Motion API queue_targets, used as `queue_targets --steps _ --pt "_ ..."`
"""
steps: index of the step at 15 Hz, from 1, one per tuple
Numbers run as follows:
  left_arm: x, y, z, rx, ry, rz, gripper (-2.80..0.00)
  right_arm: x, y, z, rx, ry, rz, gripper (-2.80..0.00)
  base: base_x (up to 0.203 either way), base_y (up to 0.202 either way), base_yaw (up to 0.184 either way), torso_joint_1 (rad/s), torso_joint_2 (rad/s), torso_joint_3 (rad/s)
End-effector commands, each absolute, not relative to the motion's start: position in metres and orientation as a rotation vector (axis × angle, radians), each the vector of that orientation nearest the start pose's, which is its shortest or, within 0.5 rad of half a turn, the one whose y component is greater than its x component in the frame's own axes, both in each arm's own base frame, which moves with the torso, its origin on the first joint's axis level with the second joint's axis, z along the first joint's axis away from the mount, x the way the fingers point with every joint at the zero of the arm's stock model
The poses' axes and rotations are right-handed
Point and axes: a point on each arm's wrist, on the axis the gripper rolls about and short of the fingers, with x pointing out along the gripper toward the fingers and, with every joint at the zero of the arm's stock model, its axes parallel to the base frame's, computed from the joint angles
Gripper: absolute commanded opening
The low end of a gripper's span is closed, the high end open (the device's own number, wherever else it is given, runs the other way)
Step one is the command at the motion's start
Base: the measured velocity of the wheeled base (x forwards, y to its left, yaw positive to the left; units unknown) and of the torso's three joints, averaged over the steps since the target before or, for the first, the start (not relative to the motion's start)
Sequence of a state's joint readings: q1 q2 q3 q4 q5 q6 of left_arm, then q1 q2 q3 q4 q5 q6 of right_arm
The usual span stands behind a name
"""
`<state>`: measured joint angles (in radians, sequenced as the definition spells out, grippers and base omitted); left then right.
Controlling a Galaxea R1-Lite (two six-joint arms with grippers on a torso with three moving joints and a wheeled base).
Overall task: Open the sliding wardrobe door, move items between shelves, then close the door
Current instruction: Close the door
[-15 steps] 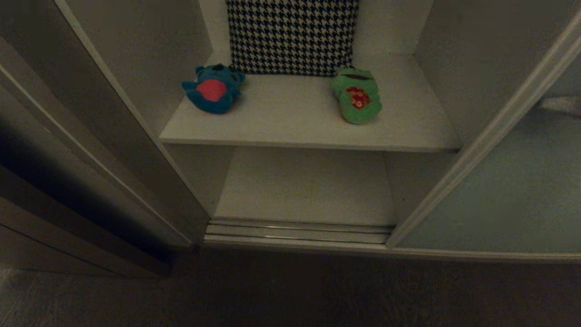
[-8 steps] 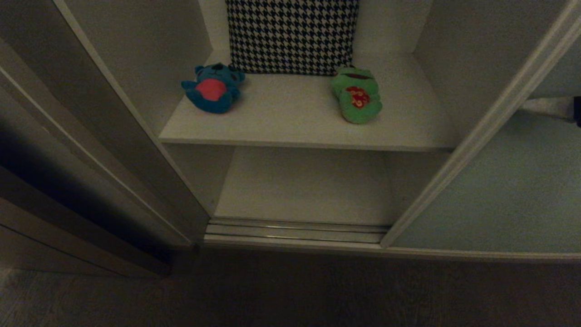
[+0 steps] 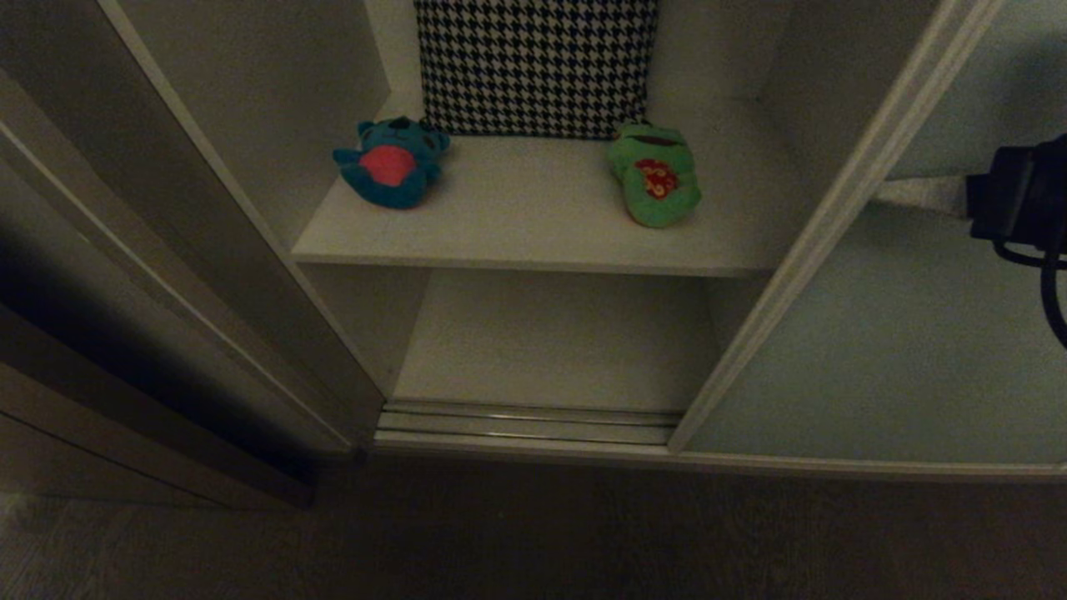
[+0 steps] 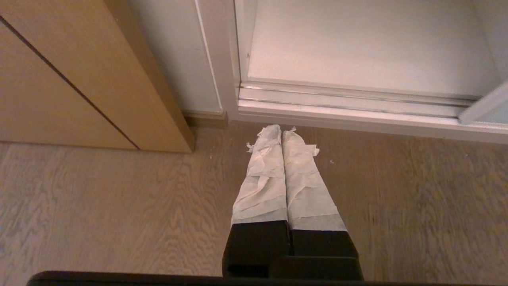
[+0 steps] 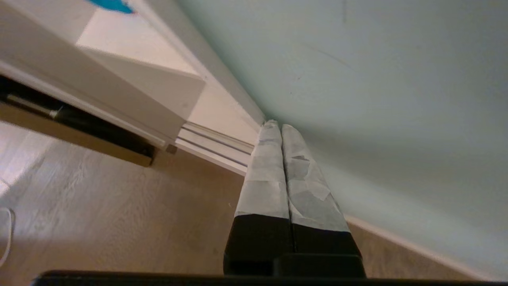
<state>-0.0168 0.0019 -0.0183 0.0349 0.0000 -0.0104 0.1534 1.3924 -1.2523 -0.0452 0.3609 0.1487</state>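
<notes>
The door's leading frame edge [image 3: 846, 200] is far from the side panel, so my right gripper should sweep the door across, then back off and push the door's rear edge.
The pale grey-green sliding wardrobe door [image 3: 900, 350] stands partly open at the right, and its light frame edge [image 3: 800, 267] covers the right end of the shelves. My right gripper [image 3: 879, 192] is shut, with its taped fingertips against the door's face just beside that frame edge; the right wrist view shows the right gripper [image 5: 277, 126] there too. The teal-blue bear [image 3: 392, 162] and the green frog [image 3: 656, 173] lie on the upper shelf [image 3: 533, 233]. The lower shelf [image 3: 558, 342] is bare. My left gripper [image 4: 281, 131] hangs shut over the floor, parked.
A houndstooth cushion [image 3: 538, 67] leans against the back wall behind the toys. The metal door track [image 3: 533, 421] runs along the wardrobe's foot. A light-brown wooden panel stands at the left. Wooden floor [image 4: 119, 206] lies in front.
The door's frame edge has slid leftwards, narrowing the opening. My right arm has come into the head view from the right, moving left with the door.
</notes>
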Motion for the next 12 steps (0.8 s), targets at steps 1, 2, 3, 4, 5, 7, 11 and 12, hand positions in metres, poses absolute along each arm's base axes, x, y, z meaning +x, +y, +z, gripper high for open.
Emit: queue_targets --steps 1,2,3,4,5,7,11,12 --pt "-0.024 0.0 0.077 -0.011 0.02 -0.018 -2.8 0.253 0.076 0.321 0.138 0.181 0.56 -2.8 0.0 0.0 0.0 0.0 0.0 0.0" --pt "-0.024 0.0 0.077 -0.011 0.02 -0.017 -2.8 0.258 0.09 0.319 0.13 0.176 0.576 -2.8 0.0 0.0 0.0 0.0 0.0 0.0" --pt "-0.024 0.0 0.077 -0.011 0.019 -0.018 -2.8 0.258 0.104 0.321 0.125 0.164 0.601 -2.8 0.0 0.0 0.0 0.0 0.0 0.0" --pt "-0.024 0.0 0.077 -0.011 0.02 -0.017 -2.8 0.253 0.117 0.325 0.12 0.15 0.639 -2.8 0.0 0.0 0.0 0.0 0.0 0.0" --pt "-0.024 0.0 0.077 -0.011 0.019 -0.018 -2.8 0.247 0.129 0.328 0.117 0.138 0.677 -2.8 0.0 0.0 0.0 0.0 0.0 0.0" --pt "-0.024 0.0 0.077 -0.011 0.019 -0.017 -2.8 0.222 0.141 0.339 0.099 0.097 0.744 -2.8 0.0 0.0 0.0 0.0 0.0 0.0" --pt "-0.024 0.0 0.077 -0.011 0.019 -0.017 -2.8 0.17 0.123 0.353 0.059 0.019 0.796 -2.8 0.0 0.0 0.0 0.0 0.0 0.0" --pt "-0.024 0.0 0.077 -0.011 0.02 -0.017 -2.8 0.159 0.115 0.353 0.047 0.016 0.791 -2.8 0.0 0.0 0.0 0.0 0.0 0.0"
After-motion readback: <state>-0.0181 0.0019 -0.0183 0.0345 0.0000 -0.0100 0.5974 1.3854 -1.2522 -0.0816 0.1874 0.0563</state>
